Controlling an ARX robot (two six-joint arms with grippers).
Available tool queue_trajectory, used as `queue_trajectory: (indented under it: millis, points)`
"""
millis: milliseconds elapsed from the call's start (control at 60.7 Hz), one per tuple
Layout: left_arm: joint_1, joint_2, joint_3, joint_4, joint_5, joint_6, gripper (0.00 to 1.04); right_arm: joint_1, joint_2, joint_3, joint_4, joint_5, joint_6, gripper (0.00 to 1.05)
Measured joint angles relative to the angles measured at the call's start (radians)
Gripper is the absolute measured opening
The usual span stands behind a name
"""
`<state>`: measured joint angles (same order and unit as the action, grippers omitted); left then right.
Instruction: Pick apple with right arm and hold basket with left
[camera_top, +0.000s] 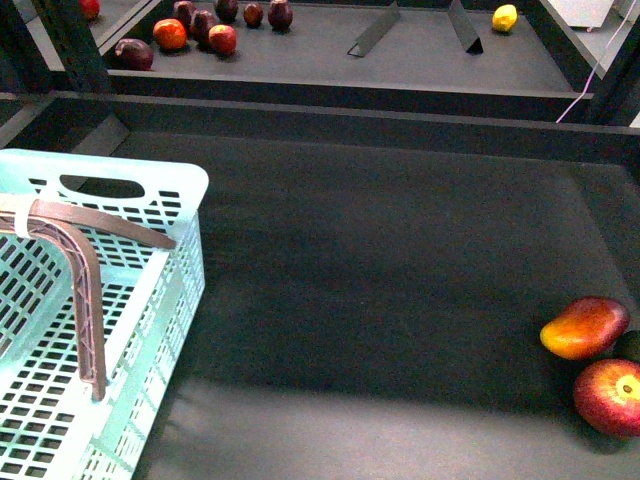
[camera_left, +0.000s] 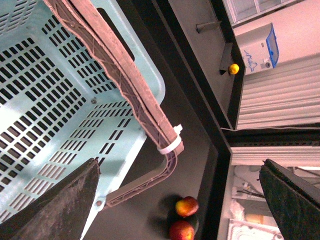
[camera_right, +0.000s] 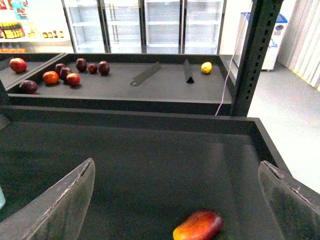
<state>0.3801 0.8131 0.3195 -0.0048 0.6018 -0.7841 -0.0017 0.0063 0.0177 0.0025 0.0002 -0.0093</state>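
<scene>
The end of the brown handle (camera_top: 98, 385) is pinned at the basket's rim. So the whole basket (camera_top: 125, 275) will come along with its open side up when I lift and carry.
The pale turquoise basket (camera_top: 150, 200) stands at the left of the dark table, its brown handle (camera_top: 85, 290) lying across its top. The red apple (camera_top: 612, 395) lies at the front right, beside an orange-red mango-like fruit (camera_top: 583, 327). Neither gripper shows in the front view. My left gripper (camera_left: 180, 165) is open above the basket (camera_left: 50, 100), with the handle (camera_left: 125, 75) still well ahead of its fingers; the apple (camera_left: 181, 231) shows far beyond. My right gripper (camera_right: 177, 162) is open and empty above the table, over the mango-like fruit (camera_right: 198, 226). The apple is out of the right wrist view.
A dark green fruit (camera_top: 630, 345) peeks in at the right edge. A raised lip (camera_top: 350, 110) bounds the table at the back. The shelf behind holds several red fruits (camera_top: 222, 38), a yellow fruit (camera_top: 505, 17) and metal dividers (camera_top: 375, 30). A dark post (camera_right: 252, 55) stands far right.
</scene>
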Motion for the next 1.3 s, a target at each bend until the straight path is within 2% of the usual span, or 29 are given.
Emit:
queue_trajectory:
  millis: [165,511,758,1005,1302]
  points:
    - [-0.019,0.184,0.076,0.061,-0.033,-0.094,0.97,0.0,0.0,0.0,0.0,0.0,0.0,0.96]
    - [-0.101,0.428,0.114,0.191,-0.154,-0.15,0.97,0.0,0.0,0.0,0.0,0.0,0.0,0.96]
    - [-0.153,0.608,0.214,0.28,-0.211,-0.217,0.97,0.0,0.0,0.0,0.0,0.0,0.0,0.96]
    - [-0.203,0.789,0.299,0.318,-0.283,-0.252,0.97,0.0,0.0,0.0,0.0,0.0,0.0,0.96]
    - [-0.219,0.87,0.367,0.333,-0.315,-0.28,0.97,0.0,0.0,0.0,0.0,0.0,0.0,0.96]
